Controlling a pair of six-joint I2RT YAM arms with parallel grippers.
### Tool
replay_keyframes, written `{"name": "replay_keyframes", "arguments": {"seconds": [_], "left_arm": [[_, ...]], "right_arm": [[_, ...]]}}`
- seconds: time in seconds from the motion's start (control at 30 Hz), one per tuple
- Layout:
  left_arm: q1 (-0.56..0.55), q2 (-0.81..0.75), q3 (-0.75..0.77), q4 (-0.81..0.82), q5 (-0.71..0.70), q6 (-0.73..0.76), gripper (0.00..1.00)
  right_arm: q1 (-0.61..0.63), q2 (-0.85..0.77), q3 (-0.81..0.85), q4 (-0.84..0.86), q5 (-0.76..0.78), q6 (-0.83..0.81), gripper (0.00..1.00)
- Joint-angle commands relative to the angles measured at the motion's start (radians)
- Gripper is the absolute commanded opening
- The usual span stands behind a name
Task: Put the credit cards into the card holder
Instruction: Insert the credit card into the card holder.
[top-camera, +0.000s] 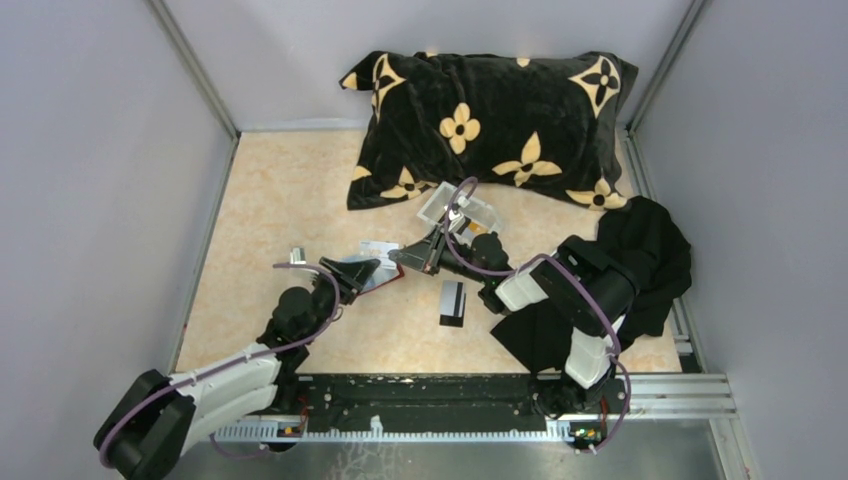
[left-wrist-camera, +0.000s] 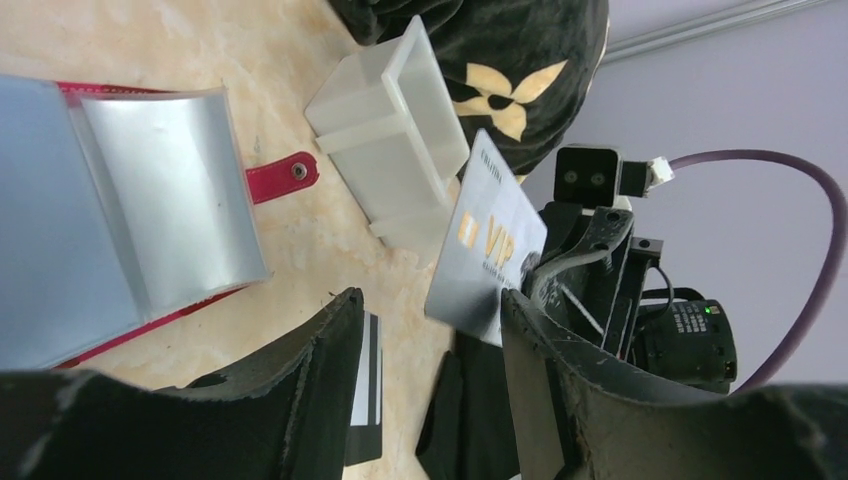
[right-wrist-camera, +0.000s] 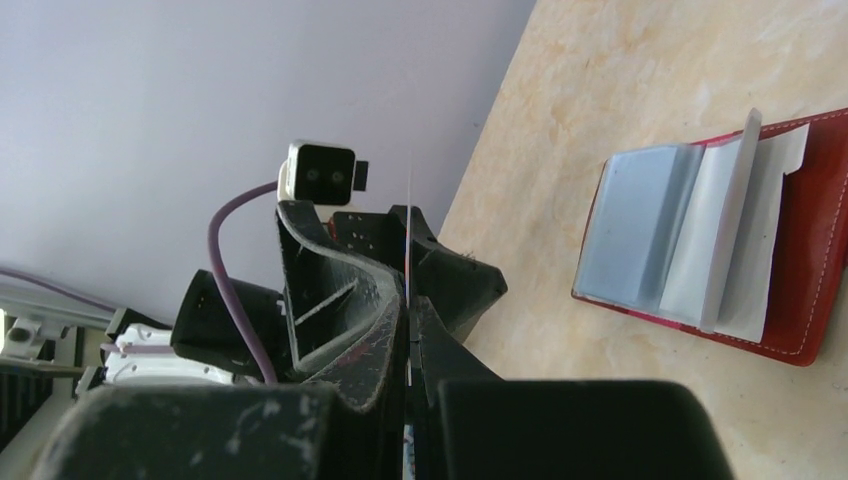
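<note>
I should hold the card's loose end with my left gripper while my right gripper takes a straighter grip, because the silver credit card is tilted in my right gripper's fingers.
The card holder lies open on the table, a red case with greyish clear pockets; it also shows in the right wrist view and from above. My right gripper is shut on a silver credit card marked VIP and holds it on edge above the table. My left gripper is open, and the card's free end sits just by its right finger. From above, the left gripper and the right gripper nearly meet tip to tip. A black credit card with a white band lies flat on the table.
A small white tray stands just behind the grippers, against a black pillow with yellow flowers. A black cloth lies under and beside the right arm. A small pale object sits to the left. Grey walls enclose the table.
</note>
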Motion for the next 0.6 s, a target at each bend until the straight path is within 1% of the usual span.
{"name": "replay_keyframes", "arguments": {"seconds": [0.0,0.1,0.13,0.2,0.27,0.33,0.47,0.53,0.57], "left_arm": [[0.018,0.016,0.035,0.089,0.022,0.032,0.59],[0.023,0.039,0.03,0.124,0.025,0.027,0.57],[0.024,0.05,0.028,0.139,0.03,0.025,0.53],[0.027,0.073,0.025,0.178,0.042,0.022,0.42],[0.031,0.097,0.024,0.215,0.057,0.022,0.26],[0.033,0.119,0.027,0.24,0.074,0.021,0.14],[0.037,0.134,0.026,0.267,0.084,0.02,0.01],[0.042,0.127,0.024,0.277,0.094,0.03,0.0],[0.043,0.122,0.021,0.284,0.102,0.04,0.0]], "right_arm": [[0.004,0.021,0.019,0.083,-0.059,-0.002,0.0],[0.004,0.058,0.021,0.14,-0.071,0.034,0.0],[0.004,0.071,0.025,0.153,-0.075,0.044,0.0],[0.004,0.085,0.028,0.172,-0.079,0.055,0.0],[0.005,0.091,0.031,0.18,-0.082,0.06,0.0],[0.004,0.092,0.035,0.182,-0.082,0.062,0.0],[0.004,0.09,0.03,0.175,-0.081,0.051,0.0],[0.002,0.09,0.025,0.18,-0.09,0.039,0.0],[-0.002,0.089,0.021,0.185,-0.099,0.032,0.05]]}}
